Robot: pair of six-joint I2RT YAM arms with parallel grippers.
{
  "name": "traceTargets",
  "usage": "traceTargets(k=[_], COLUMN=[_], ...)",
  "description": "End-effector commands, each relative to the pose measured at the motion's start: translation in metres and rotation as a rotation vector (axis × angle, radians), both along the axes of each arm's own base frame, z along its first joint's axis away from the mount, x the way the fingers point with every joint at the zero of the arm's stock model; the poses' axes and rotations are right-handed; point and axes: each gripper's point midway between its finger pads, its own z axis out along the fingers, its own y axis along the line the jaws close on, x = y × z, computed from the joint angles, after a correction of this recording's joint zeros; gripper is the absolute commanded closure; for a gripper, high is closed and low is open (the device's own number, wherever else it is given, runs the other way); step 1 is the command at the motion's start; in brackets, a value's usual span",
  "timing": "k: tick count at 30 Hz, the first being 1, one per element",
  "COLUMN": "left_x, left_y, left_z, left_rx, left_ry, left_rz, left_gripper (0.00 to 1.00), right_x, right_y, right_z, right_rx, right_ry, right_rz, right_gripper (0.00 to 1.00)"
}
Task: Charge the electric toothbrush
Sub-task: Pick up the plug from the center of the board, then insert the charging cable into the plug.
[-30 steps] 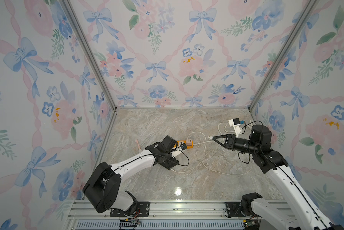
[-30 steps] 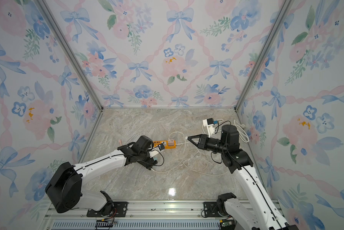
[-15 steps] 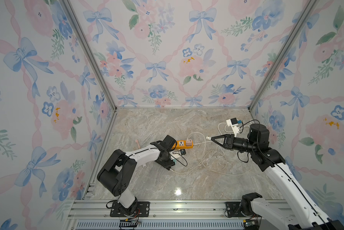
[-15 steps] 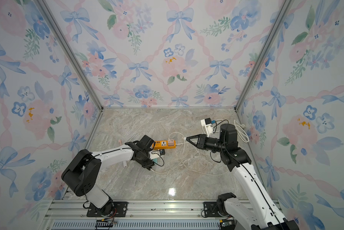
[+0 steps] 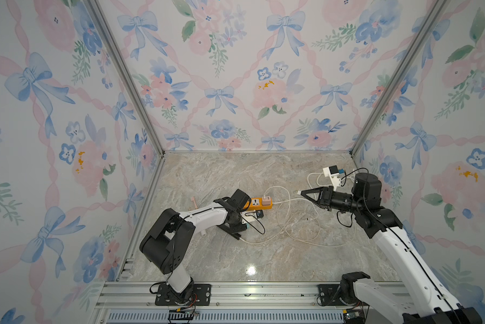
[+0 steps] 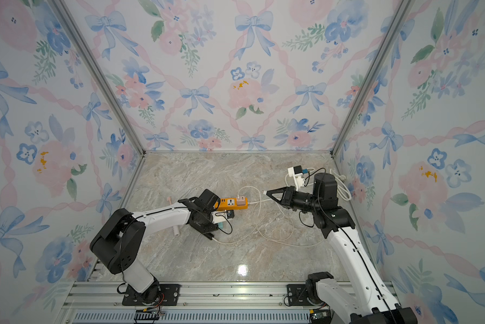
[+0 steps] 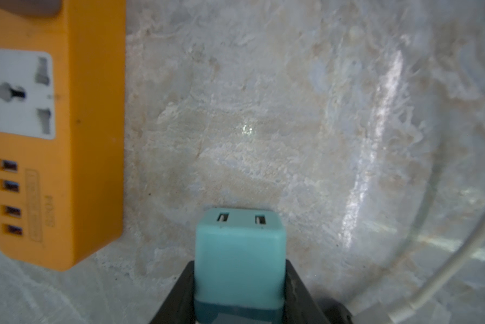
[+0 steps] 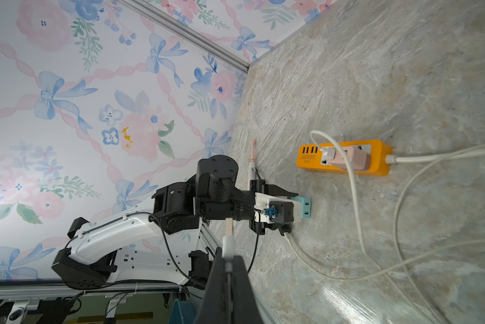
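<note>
My left gripper should raise the block and turn its ports to the white USB plug [image 5: 300,192] first, since the teal charger block's ports [image 7: 241,218] sit low by the floor.
The pink-and-white electric toothbrush [image 5: 193,199] [image 8: 251,160] lies on the floor by the left wall, mostly hidden behind my left arm. My left gripper [image 7: 239,263] [image 6: 219,224] is low over the floor beside the orange power strip [image 5: 259,204] [image 7: 53,140]. Its jaws press both sides of a teal USB charger block [image 7: 240,246] [image 8: 301,206], ports facing outward. My right gripper [image 8: 227,252] [image 5: 303,193] hovers mid-floor, shut on the white USB plug [image 8: 228,235] of a charging cable, pointing at the strip.
A pink adapter [image 8: 348,160] with a white lead sits plugged into the strip. White cable loops [image 5: 297,224] sprawl over the marble floor between the arms. More white cord [image 5: 311,179] lies at the back right corner. Floral walls close three sides.
My left gripper's jaws have narrowed onto the teal block while the left arm's elbow folded in toward its base. The right gripper, still pinching the plug, has barely moved.
</note>
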Motion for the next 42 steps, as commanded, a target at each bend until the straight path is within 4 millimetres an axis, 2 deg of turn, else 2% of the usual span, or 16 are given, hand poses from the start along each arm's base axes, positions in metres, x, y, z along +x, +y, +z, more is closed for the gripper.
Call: traceTargets(k=[1, 3, 5, 8, 11, 13, 17, 21, 25, 35, 42], left_x=[0.025, 0.034, 0.033, 0.022, 0.004, -0.008, -0.014, -0.02, -0.03, -0.035, -0.035], left_y=[-0.011, -0.021, -0.027, -0.03, -0.034, -0.035, -0.034, -0.038, -0.041, -0.051, -0.052], left_z=[0.06, 0.112, 0.157, 0.207, 0.24, 0.248, 0.263, 0.282, 0.3, 0.311, 0.309], left_rx=[-0.085, -0.165, -0.215, -0.221, -0.213, -0.197, -0.183, -0.232, -0.302, -0.344, -0.323], left_ry=[-0.254, -0.455, -0.641, -0.879, -1.108, -1.219, -1.344, -1.422, -1.509, -1.538, -1.543], left_rz=[-0.007, -0.017, -0.031, -0.06, -0.121, -0.17, -0.182, -0.191, -0.177, -0.219, -0.23], left_gripper=[0.79, 0.8, 0.8, 0.79, 0.79, 0.79, 0.79, 0.8, 0.83, 0.84, 0.84], right_x=[-0.003, -0.005, -0.009, -0.018, -0.029, -0.031, -0.037, -0.041, -0.034, -0.028, -0.03], right_y=[-0.005, -0.002, 0.004, 0.017, 0.033, 0.041, 0.056, 0.067, 0.074, 0.089, 0.1], right_z=[0.005, 0.005, 0.006, 0.008, 0.017, 0.025, 0.038, 0.038, 0.038, 0.048, 0.057], right_rx=[0.062, 0.1, 0.141, 0.165, 0.183, 0.209, 0.252, 0.251, 0.306, 0.416, 0.458], right_ry=[0.057, 0.099, 0.125, 0.149, 0.147, 0.148, 0.148, 0.14, 0.152, 0.153, 0.163], right_rz=[-0.025, -0.017, 0.011, 0.068, 0.13, 0.155, 0.205, 0.225, 0.191, 0.203, 0.244], right_gripper=[1.0, 1.0, 1.0, 1.0, 1.0, 1.0, 1.0, 1.0, 1.0, 1.0, 1.0])
